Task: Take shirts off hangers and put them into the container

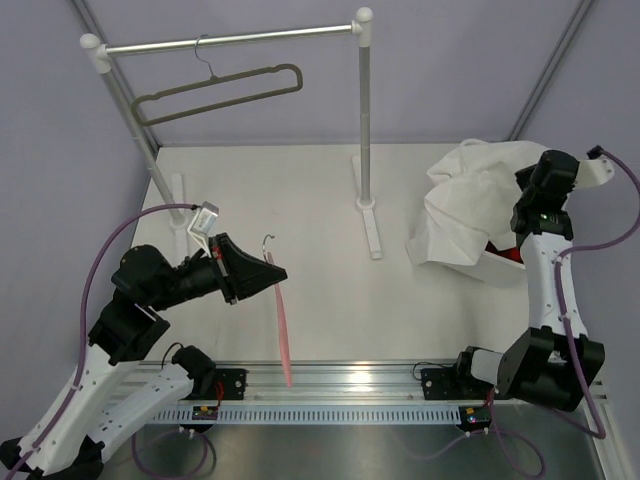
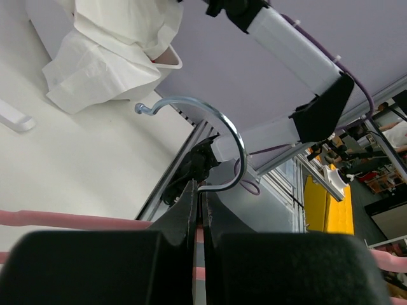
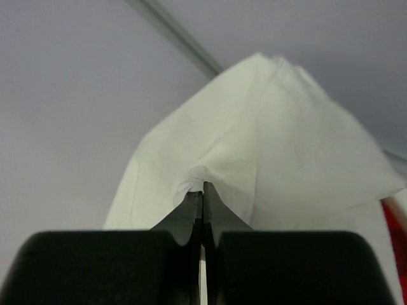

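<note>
The white shirt's gripped fold (image 1: 516, 163) is hanging above the container (image 1: 497, 262). My right gripper should keep moving the fold down until it is inside the container's rim, and then let it go.
My left gripper (image 1: 272, 272) is shut on the neck of the pink hanger (image 1: 283, 330), held above the table's near middle; its metal hook (image 2: 210, 130) curves up past my fingertips (image 2: 202, 190). At the right, the white shirt (image 1: 470, 205) is bunched over the container (image 1: 500, 268), most of which it hides. My right gripper (image 3: 203, 186) is shut on a fold of that white shirt (image 3: 280, 140). A bit of red cloth (image 1: 512, 256) shows in the container under the white one. The grey-brown hanger (image 1: 220, 95) hangs bare on the rail.
The silver rail (image 1: 230, 40) with white knobs spans the back on two upright posts; its right post (image 1: 366, 130) and foot (image 1: 372, 232) stand mid-table. Grey walls close in the left and right sides. The aluminium base rail (image 1: 330, 380) runs along the near edge.
</note>
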Motion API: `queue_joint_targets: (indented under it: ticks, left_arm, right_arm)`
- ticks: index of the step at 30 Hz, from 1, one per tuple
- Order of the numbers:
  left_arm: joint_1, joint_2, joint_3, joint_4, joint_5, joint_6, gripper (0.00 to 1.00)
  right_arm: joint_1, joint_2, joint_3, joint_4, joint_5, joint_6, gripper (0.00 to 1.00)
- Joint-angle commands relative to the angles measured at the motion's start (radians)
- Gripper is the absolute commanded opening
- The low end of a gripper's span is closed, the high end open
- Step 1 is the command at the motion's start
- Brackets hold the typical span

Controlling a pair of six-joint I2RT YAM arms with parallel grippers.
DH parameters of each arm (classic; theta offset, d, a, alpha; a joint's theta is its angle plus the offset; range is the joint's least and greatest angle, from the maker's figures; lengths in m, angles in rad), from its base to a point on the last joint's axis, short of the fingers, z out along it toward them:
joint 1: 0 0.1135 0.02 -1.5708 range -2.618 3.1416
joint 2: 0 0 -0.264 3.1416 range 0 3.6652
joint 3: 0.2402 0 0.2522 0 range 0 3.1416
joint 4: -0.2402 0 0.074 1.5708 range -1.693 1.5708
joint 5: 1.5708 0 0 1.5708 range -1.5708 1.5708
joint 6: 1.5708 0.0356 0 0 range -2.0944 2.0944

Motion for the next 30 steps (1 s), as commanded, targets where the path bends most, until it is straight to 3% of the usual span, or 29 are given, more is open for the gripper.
queue_joint_targets:
  ticks: [1,4,9,13,17,20,21,24,25,30]
  left_arm:
    - [-0.005,-0.022,-0.020,0.077,0.007,-0.034,0.00]
    - [-0.005,-0.050,-0.021,0.070,-0.005,-0.034,0.00]
    - [-0.005,-0.070,-0.026,0.079,-0.016,-0.042,0.00]
    - [-0.005,-0.083,-0.037,0.085,-0.019,-0.047,0.00]
    - [-0.005,-0.096,-0.050,0.084,-0.019,-0.050,0.00]
    - [-0.005,-0.094,-0.064,0.090,-0.011,-0.056,0.00]
    - [-0.005,-0.096,-0.069,0.091,-0.010,-0.057,0.00]
    - [-0.005,-0.097,-0.073,0.091,-0.013,-0.059,0.00]
    - [-0.005,-0.096,-0.070,0.093,-0.013,-0.057,0.00]
    - [-0.005,0.004,-0.028,0.070,0.001,0.021,0.00]
  right_arm:
    - [0.065,0.144,-0.001,-0.110,-0.165,0.049,0.00]
    - [0.071,0.215,-0.021,-0.162,-0.233,0.107,0.00]
    - [0.082,0.322,-0.018,-0.291,-0.189,0.161,0.00]
    - [0.088,0.254,-0.073,-0.331,0.024,0.147,0.01]
    - [0.087,0.206,-0.105,-0.372,0.218,0.071,0.09]
    - [0.085,0.212,-0.130,-0.374,0.272,0.008,0.22]
    - [0.084,0.222,-0.145,-0.353,0.267,-0.012,0.37]
    - [0.084,0.294,-0.147,-0.320,0.232,-0.058,0.47]
    - [0.084,0.342,-0.130,-0.335,0.220,-0.063,0.58]
    - [0.108,0.333,-0.058,-0.382,0.197,-0.086,0.82]
